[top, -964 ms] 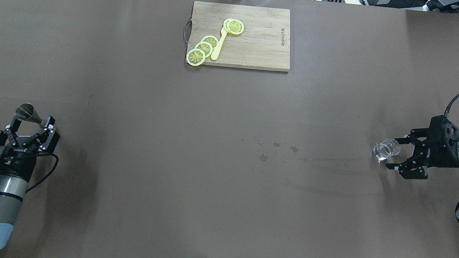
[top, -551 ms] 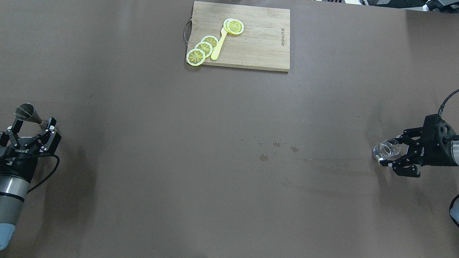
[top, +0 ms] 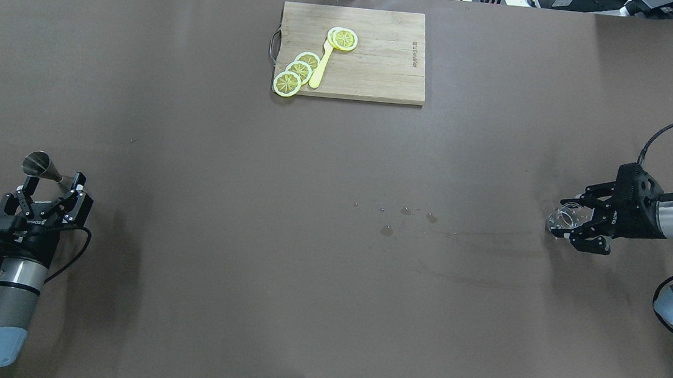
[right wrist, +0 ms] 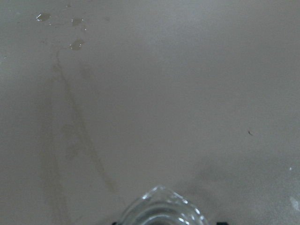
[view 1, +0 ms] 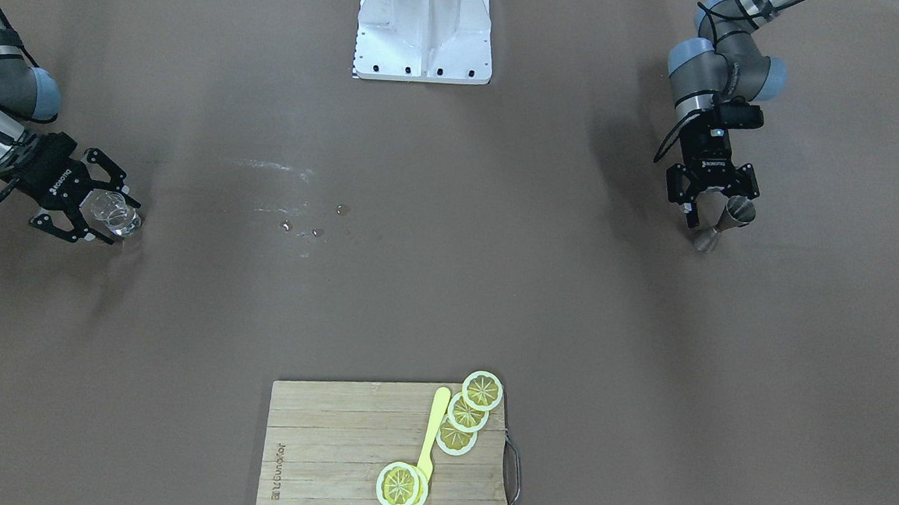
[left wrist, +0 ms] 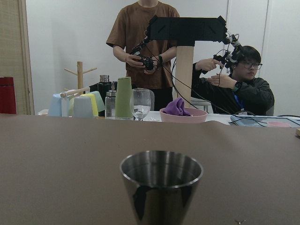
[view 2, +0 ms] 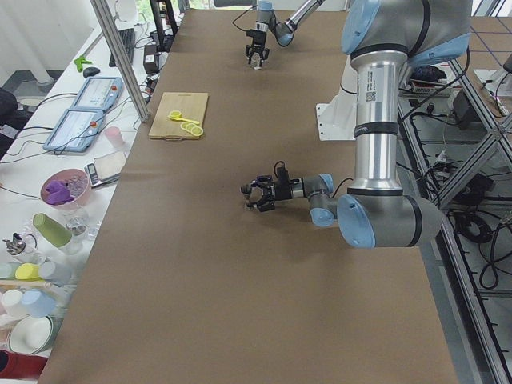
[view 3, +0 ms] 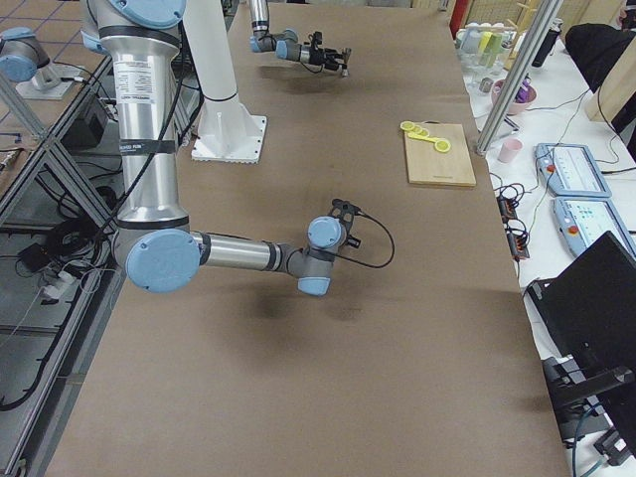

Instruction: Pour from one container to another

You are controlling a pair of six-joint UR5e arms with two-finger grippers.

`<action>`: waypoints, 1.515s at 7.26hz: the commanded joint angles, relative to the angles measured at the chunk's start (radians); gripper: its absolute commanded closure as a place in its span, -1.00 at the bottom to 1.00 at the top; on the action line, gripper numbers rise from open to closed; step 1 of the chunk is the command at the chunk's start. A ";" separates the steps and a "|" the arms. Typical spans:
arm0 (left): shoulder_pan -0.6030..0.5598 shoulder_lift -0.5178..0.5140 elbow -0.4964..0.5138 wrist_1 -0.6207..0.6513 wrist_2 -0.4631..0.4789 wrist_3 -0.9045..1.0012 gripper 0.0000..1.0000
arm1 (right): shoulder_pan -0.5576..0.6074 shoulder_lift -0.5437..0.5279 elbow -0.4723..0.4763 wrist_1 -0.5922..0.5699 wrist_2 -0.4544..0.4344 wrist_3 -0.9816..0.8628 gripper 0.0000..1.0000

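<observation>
The clear glass cup point(view 1: 118, 213) will drip a little when I pour into the steel jigger, because small water drops point(view 1: 286, 224) already dot the centre.
The steel jigger point(top: 40, 164) stands upright at the table's left side, just ahead of my left gripper point(top: 51, 185), which is open and low; the jigger's rim point(left wrist: 161, 168) fills the bottom of the left wrist view. In the front-facing view the jigger point(view 1: 724, 221) sits by the fingertips of the left gripper point(view 1: 717, 209). At the right side the clear glass cup point(top: 572, 214) stands on the table. My right gripper point(top: 562, 217) is open, with a finger close on each side of the cup. The cup point(view 1: 116, 215) shows between those fingers, and its lip point(right wrist: 161, 206) at the wrist view's bottom edge.
A wooden cutting board point(top: 378, 65) with lemon slices point(top: 298, 70) and a yellow utensil point(top: 321, 66) lies at the table's far middle. Small water drops point(top: 406, 212) spot the centre. The white robot base point(view 1: 424, 28) sits at the near edge. People are beyond the table's far side.
My right gripper slid forward around the glass cup and its fingers drew closer together. My left gripper came down a little by the jigger, which stayed put.
</observation>
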 commanded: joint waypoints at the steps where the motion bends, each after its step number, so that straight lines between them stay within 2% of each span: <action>1: -0.002 0.004 0.001 0.000 -0.001 -0.001 -0.87 | 0.001 -0.007 -0.004 0.029 0.000 0.016 -0.44; 2: -0.003 0.004 0.001 0.000 -0.001 -0.001 -0.88 | 0.001 -0.007 -0.003 0.031 0.000 0.025 -0.35; 4: -0.011 0.001 0.001 0.002 -0.001 -0.001 -0.88 | 0.001 -0.008 -0.004 0.031 0.000 0.027 -0.35; 5: -0.015 0.001 0.001 0.002 -0.006 -0.001 -0.87 | 0.001 -0.007 -0.003 0.031 0.001 0.027 -0.20; 7: -0.020 0.001 -0.001 0.003 -0.015 -0.001 -0.76 | 0.001 -0.010 0.002 0.034 0.001 0.025 0.79; 8: -0.020 0.001 -0.001 0.003 -0.015 -0.001 -0.51 | 0.001 -0.008 0.002 0.048 0.001 0.025 1.00; 10: -0.020 0.001 0.001 0.006 -0.015 0.002 0.10 | 0.026 -0.002 0.013 0.046 0.032 0.025 1.00; 11: -0.020 0.001 0.001 0.006 -0.015 0.002 0.12 | 0.059 0.004 0.028 0.031 0.068 0.025 1.00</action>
